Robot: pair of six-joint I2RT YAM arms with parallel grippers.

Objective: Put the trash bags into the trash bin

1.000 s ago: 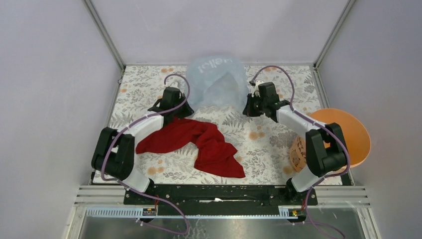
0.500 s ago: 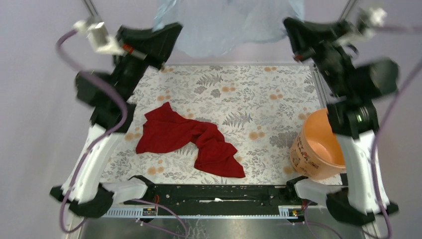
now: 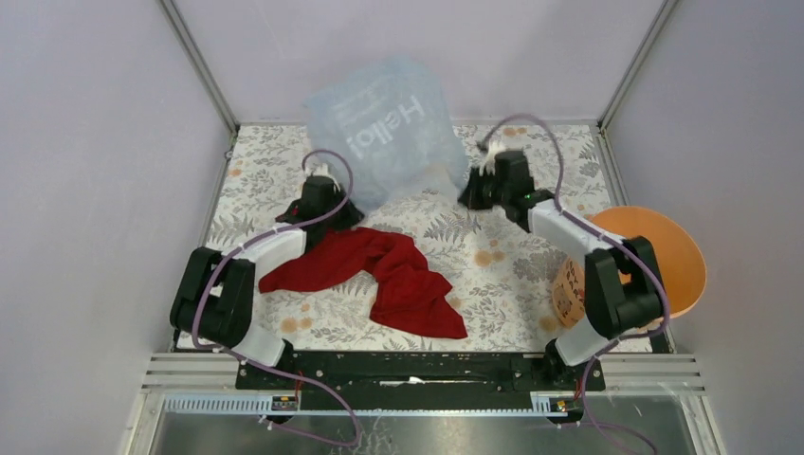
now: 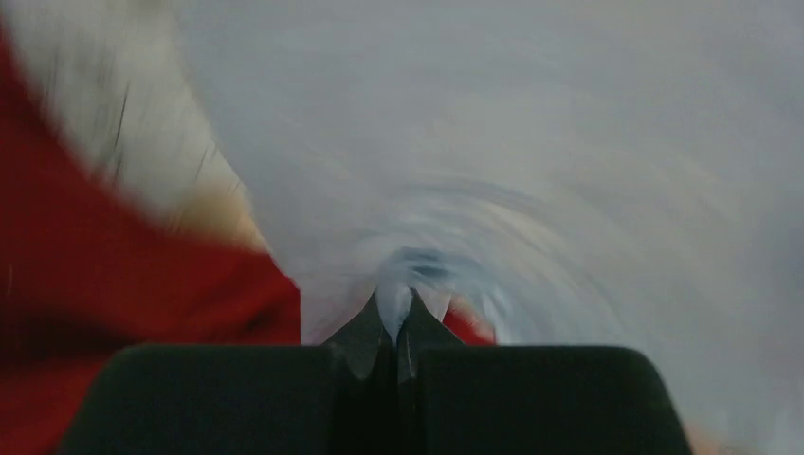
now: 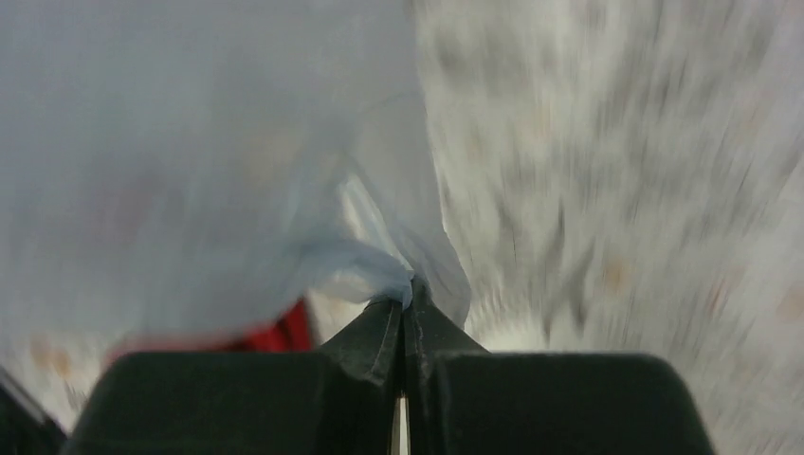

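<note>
The trash bin is a long way from the trash bag [image 3: 384,123]. The robot's left gripper should pull the bag aside while its right gripper first brings the bin [image 3: 616,220] over.
The pale-blue trash bag [image 3: 389,128] with mirrored "Hello" lettering billows up at the back middle of the table, stretched between my two grippers. My left gripper [image 3: 334,204] is shut on its left corner; the film shows pinched at the fingertips in the left wrist view [image 4: 395,313]. My right gripper [image 3: 471,196] is shut on its right corner, and the film bunches at the tips in the right wrist view [image 5: 406,289]. The orange trash bin [image 3: 654,261] leans at the right table edge beside the right arm, open side up.
A large red cloth [image 3: 374,270] lies crumpled on the flowered tablecloth [image 3: 512,251] in the middle, just in front of the left gripper. Grey walls and metal frame posts close in the back and sides. Both wrist views are motion-blurred.
Both arms, which had swung high holding the bag up half a second ago, have come back down to the table. The bag is puffed out and shifted leftward. The bin has not moved.
</note>
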